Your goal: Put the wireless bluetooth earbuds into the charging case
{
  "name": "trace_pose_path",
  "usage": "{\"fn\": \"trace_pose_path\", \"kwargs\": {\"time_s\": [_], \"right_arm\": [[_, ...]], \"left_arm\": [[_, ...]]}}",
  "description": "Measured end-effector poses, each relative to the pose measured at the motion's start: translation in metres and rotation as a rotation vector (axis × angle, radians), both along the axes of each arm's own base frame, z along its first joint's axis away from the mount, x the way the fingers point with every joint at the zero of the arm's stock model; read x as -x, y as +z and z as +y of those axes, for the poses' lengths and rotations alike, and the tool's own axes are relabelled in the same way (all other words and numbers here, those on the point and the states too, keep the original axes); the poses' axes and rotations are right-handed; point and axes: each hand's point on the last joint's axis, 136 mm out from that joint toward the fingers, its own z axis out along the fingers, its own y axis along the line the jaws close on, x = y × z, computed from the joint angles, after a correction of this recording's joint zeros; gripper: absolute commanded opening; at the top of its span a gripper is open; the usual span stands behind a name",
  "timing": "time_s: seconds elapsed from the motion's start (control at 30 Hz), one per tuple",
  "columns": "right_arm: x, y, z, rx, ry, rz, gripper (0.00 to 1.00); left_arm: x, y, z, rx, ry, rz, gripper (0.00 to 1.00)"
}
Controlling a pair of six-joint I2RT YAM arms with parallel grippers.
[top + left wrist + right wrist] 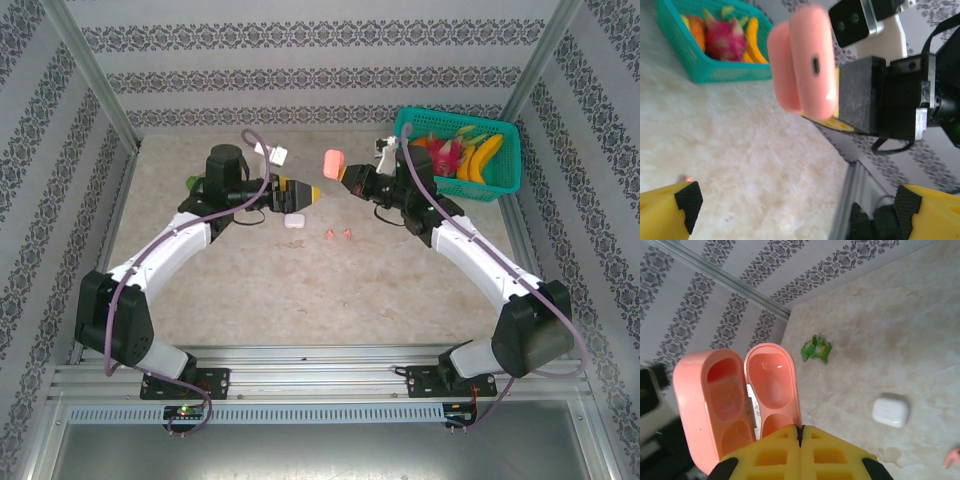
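My left gripper needs to back away, swing around and take the case body [816, 82] squarely, because the charging case [333, 163] stands crooked to that gripper's open fingers.
The pink charging case [735, 395] hangs open above the table, both halves empty, and my right gripper [800, 432] is shut on its rim. In the top view the case [333, 161] sits at the tip of the right gripper [345, 174]. My left gripper [306, 192] faces it from the left, a little apart. Its fingers [670, 215] stand wide open with nothing between them. The case [802, 65] fills the upper middle of the left wrist view. Two pink earbuds [328, 233] [347, 233] lie on the table below the grippers. One pink earbud [952, 457] shows at the frame's edge.
A shut white case [295, 222] lies on the table under the left gripper. A teal basket [505, 165] of toy fruit stands at the back right. A green scrap [816, 348] lies by the left wall.
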Motion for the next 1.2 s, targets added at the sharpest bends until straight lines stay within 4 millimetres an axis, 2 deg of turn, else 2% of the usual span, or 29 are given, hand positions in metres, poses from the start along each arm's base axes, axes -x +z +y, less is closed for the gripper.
{"fn": "trace_pose_path", "kwargs": {"time_s": [0.13, 0.4, 0.5, 0.6, 0.83, 1.2], "right_arm": [[-0.003, 0.007, -0.004, 0.109, 0.017, -0.073, 0.00], [-0.012, -0.007, -0.008, 0.338, 0.084, -0.171, 0.00], [-0.016, -0.016, -0.011, 0.425, 0.102, -0.198, 0.00], [-0.015, -0.023, -0.013, 0.511, 0.126, -0.235, 0.00], [-0.002, -0.037, -0.015, 0.700, 0.199, -0.366, 0.00], [0.013, -0.035, -0.018, 0.805, 0.274, -0.490, 0.00]], "left_arm": [[-0.013, 0.021, 0.013, -0.099, 0.074, -0.079, 1.00], [-0.034, 0.029, 0.031, -0.288, 0.113, -0.089, 1.00], [-0.038, 0.021, 0.034, -0.329, 0.081, -0.067, 1.00], [-0.034, 0.011, 0.030, -0.361, 0.015, -0.038, 1.00], [-0.028, 0.010, 0.014, -0.357, -0.175, -0.011, 0.99], [-0.014, -0.027, -0.001, -0.293, -0.369, 0.147, 0.79]]}}
